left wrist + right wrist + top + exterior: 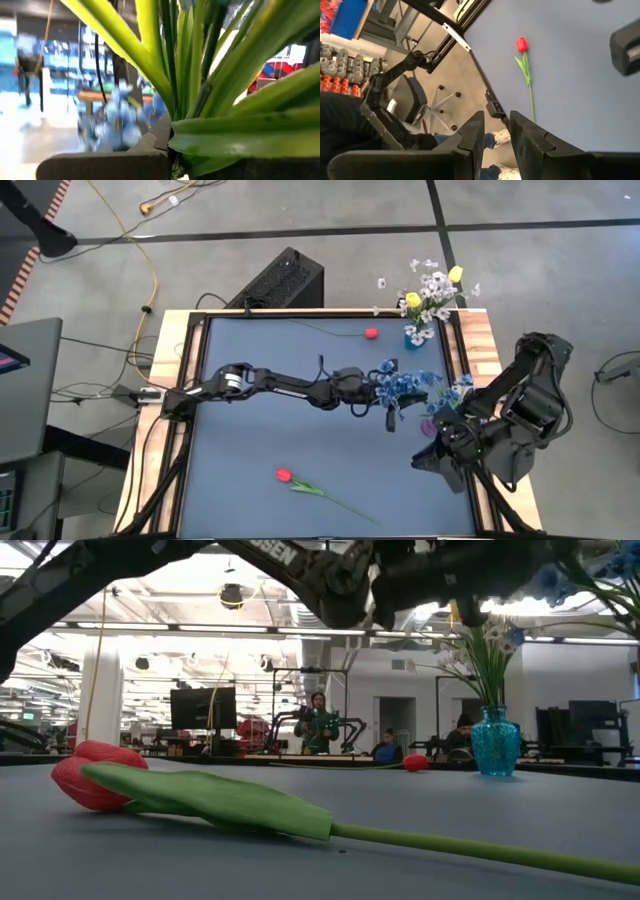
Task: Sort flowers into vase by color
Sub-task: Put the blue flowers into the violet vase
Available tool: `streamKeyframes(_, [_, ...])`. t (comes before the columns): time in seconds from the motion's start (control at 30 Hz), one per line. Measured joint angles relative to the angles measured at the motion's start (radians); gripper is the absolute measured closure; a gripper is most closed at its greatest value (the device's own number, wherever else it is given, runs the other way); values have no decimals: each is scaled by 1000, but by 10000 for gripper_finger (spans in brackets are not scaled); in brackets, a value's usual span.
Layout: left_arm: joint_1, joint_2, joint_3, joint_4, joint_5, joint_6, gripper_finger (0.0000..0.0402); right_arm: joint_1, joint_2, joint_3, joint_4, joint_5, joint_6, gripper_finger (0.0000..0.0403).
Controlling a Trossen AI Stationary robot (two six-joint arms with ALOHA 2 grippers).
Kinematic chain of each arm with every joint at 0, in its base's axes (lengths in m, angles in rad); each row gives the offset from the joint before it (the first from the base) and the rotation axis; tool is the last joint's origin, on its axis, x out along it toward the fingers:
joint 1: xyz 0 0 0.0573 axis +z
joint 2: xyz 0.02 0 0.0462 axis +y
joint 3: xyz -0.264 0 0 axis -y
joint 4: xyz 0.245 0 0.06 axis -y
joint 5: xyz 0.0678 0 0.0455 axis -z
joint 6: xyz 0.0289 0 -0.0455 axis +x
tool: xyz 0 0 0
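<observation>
The pink vase (430, 428) is standing as far out as my left gripper can reach, so next my right gripper grabs the blue flower's stems (176, 169) under my left gripper's fingers.
My left gripper (378, 392) reaches across the table's middle toward the right and is shut on a blue flower cluster (405, 385). In the left wrist view its green stems and leaves (200, 100) fill the frame. More blue blossoms (452, 388) show above a pink vase (429, 426) beside it. A blue vase (417, 336) at the far right corner holds white and yellow flowers (432, 288). One red tulip (371, 333) lies near the far edge, another (284, 475) near the front. My right gripper (496, 131) waits over the table's right edge, slightly open. My left gripper pinches the blue flower's green stem bunch (172, 145) between its two fingers (105, 161), coming level from the table's left. The flower is lifted clear of the table; its blue head (408, 383) points toward the right side, past the fingertips.
The near red tulip (95, 778) lies flat, its stem (480, 848) running toward the right. The blue vase (495, 743) stands upright at the far right. A black frame (480, 340) borders the dark mat. People and equipment show in the room beyond.
</observation>
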State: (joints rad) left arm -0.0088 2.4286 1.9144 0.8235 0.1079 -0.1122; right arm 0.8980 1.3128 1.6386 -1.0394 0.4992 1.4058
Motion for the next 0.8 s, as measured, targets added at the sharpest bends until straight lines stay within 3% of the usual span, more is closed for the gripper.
streamKeyframes(0.23, [-1, 28, 5, 17, -15, -3, 391, -28, -9, 0, -49, 0, -53, 285])
streamKeyframes(0.5, [16, -4, 4, -38, 94, -13, 391, -68, -45, 0, -78, 19, -176, 285])
streamKeyframes(0.8, [82, -230, 6, -463, 118, -6, 391, -83, -148, 0, -229, 25, -281, 285])
